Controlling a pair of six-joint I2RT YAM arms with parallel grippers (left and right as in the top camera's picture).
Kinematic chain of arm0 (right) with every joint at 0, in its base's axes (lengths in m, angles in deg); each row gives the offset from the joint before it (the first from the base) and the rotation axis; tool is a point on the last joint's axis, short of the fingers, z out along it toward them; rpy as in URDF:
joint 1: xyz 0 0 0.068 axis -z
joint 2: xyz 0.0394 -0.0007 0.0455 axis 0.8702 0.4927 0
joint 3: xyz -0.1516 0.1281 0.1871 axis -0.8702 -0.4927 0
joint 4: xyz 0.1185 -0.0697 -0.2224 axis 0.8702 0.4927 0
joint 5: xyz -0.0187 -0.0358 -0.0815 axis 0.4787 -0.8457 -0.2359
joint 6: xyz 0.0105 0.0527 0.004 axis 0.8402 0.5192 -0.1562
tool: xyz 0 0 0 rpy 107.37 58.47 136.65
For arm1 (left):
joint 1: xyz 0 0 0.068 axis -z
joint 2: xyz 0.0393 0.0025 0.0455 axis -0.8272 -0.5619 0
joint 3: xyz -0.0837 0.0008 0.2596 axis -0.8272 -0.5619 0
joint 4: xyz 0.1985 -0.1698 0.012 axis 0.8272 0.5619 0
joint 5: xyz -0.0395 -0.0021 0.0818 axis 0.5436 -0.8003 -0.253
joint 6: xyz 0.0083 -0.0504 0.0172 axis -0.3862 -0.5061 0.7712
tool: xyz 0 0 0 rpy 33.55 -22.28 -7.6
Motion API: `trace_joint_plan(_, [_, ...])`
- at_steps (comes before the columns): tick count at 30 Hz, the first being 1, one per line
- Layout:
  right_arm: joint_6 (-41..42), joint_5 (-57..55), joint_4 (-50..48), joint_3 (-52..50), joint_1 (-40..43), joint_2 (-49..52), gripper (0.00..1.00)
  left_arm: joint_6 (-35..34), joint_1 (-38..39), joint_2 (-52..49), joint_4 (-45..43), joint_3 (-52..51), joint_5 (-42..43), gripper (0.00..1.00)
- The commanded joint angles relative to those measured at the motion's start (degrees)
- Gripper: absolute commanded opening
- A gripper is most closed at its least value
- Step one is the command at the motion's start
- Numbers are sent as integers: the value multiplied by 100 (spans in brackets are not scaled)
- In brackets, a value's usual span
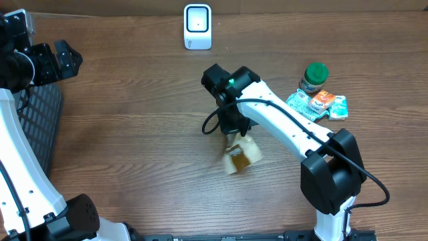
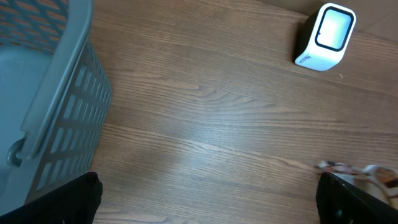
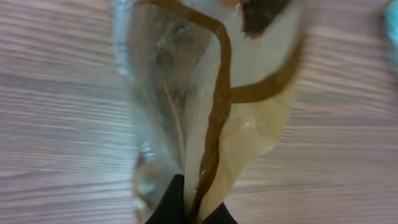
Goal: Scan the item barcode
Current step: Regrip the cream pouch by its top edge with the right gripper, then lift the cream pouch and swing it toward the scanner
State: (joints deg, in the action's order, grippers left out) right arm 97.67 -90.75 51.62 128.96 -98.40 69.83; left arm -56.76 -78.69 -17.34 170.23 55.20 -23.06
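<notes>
Next, my right gripper turns and lifts the snack bag that hangs from it, because the bag's barcode is out of sight. It should do this before it takes the bag to the scanner.
A tan and clear snack bag hangs from my right gripper, which is shut on its top edge over the middle of the table. In the right wrist view the bag fills the middle of the frame, pinched between the black fingertips at the bottom; its barcode does not show. The white barcode scanner stands at the far edge of the table, its window also in the left wrist view. My left gripper hovers open at the far left, with nothing between its fingers.
A grey slatted basket sits at the left edge, below my left gripper. At the right lie a green-lidded jar and several small packets. The right arm's base stands at the front right.
</notes>
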Motion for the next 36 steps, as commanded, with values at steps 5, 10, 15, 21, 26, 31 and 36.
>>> trace_joint_plan(5, [170,-1698,820,540,-120,9,4,66,39,-20,-4,15,-11,100])
trace_joint_plan(10, [304,-1777,597,293,-120,24,4,66,39,-20,-4,15,-11,100])
trace_joint_plan(15, [304,-1451,328,131,-136,140,4,66,39,-20,-4,15,-13,100])
trace_joint_plan(21, [413,-1200,291,105,-136,356,4,66,39,-20,-4,15,-11,100])
trace_joint_plan(26, [409,-837,236,105,-136,422,4,66,39,-20,-4,15,-13,100])
trace_joint_plan(31, [363,-529,24,4,-136,422,33,66,39,-20,-7,15,-13,100])
trace_joint_plan(36, [199,-533,-177,-271,-129,431,39,66,39,-20,-4,15,-13,100])
